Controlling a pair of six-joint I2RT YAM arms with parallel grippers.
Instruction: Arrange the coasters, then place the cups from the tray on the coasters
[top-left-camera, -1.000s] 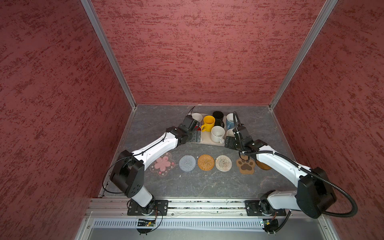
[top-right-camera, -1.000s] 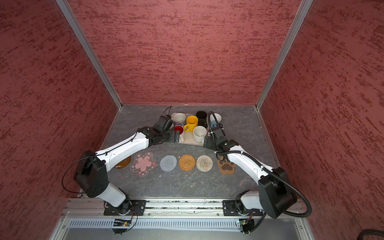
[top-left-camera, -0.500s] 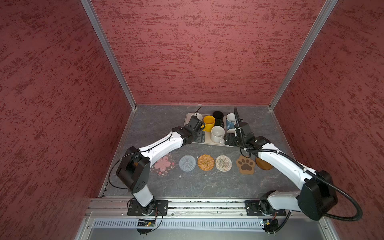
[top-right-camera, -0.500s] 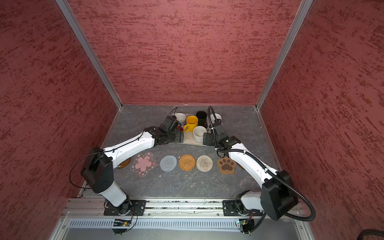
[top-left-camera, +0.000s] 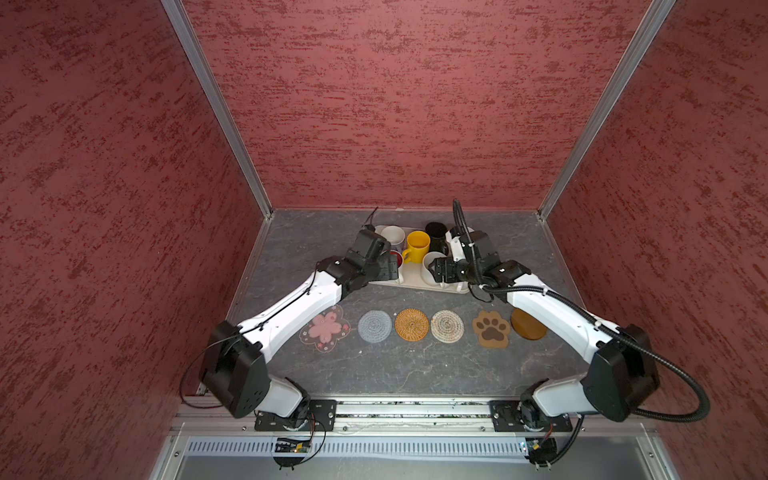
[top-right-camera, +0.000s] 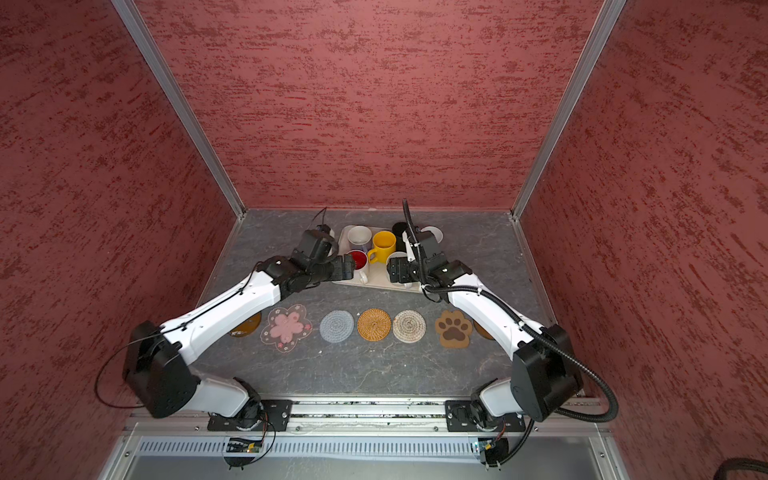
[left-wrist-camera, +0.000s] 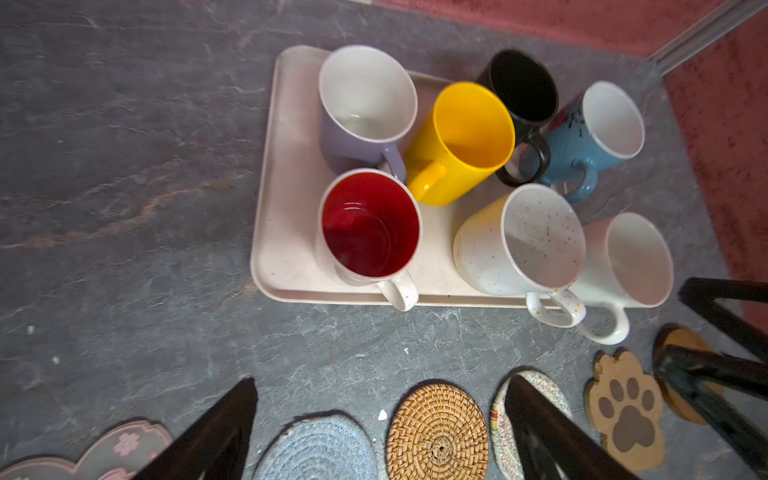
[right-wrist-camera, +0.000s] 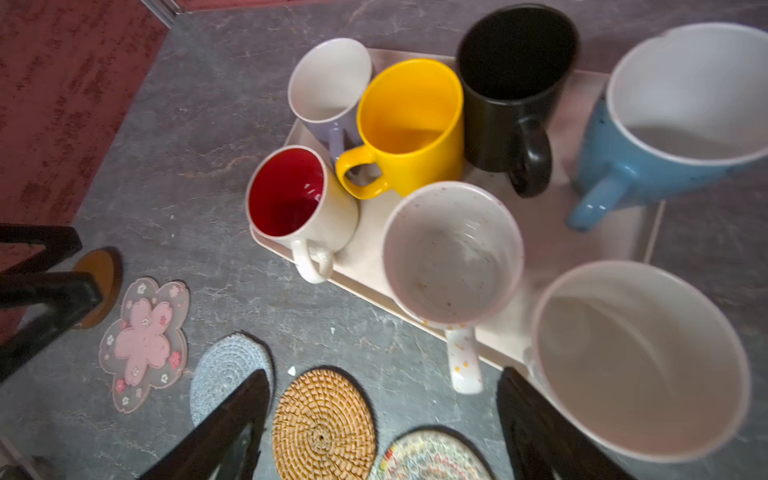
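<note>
The yellow cup's handle (top-right-camera: 373, 255) is close up against the red-inside cup (top-right-camera: 360, 263). My right gripper should move back while my left gripper first takes the red-inside cup away.
Seven cups stand on the tray (top-left-camera: 413, 285) at the back: yellow (top-left-camera: 417, 245), black (top-left-camera: 436, 232), blue (left-wrist-camera: 590, 137), red-inside (left-wrist-camera: 370, 224), speckled (right-wrist-camera: 453, 253) and a lavender and a white one (top-left-camera: 392, 235) (right-wrist-camera: 640, 361). The coasters lie in a row in front: a wooden disc (top-right-camera: 247, 328), flower (top-left-camera: 326, 328), grey-blue (top-left-camera: 375, 326), orange (top-left-camera: 412, 325), beige (top-left-camera: 447, 326), paw (top-left-camera: 491, 329) and another disc (top-left-camera: 528, 325). My left gripper (top-left-camera: 390, 266) (left-wrist-camera: 382, 379) hangs open by the red-inside cup. My right gripper (top-left-camera: 436, 266) (right-wrist-camera: 383, 371) hangs open by the speckled cup. Neither holds anything.
Red walls close in the grey floor (top-left-camera: 415, 365) on three sides. The tray sits near the back wall. The left arm (top-right-camera: 232, 307) lies over part of the left wooden disc, and the right arm (top-left-camera: 552, 316) passes beside the right one.
My right gripper has moved left along the tray's front to the speckled cup. My left gripper has risen slightly, beside the red-inside cup. Both stay open and the cups have not moved.
</note>
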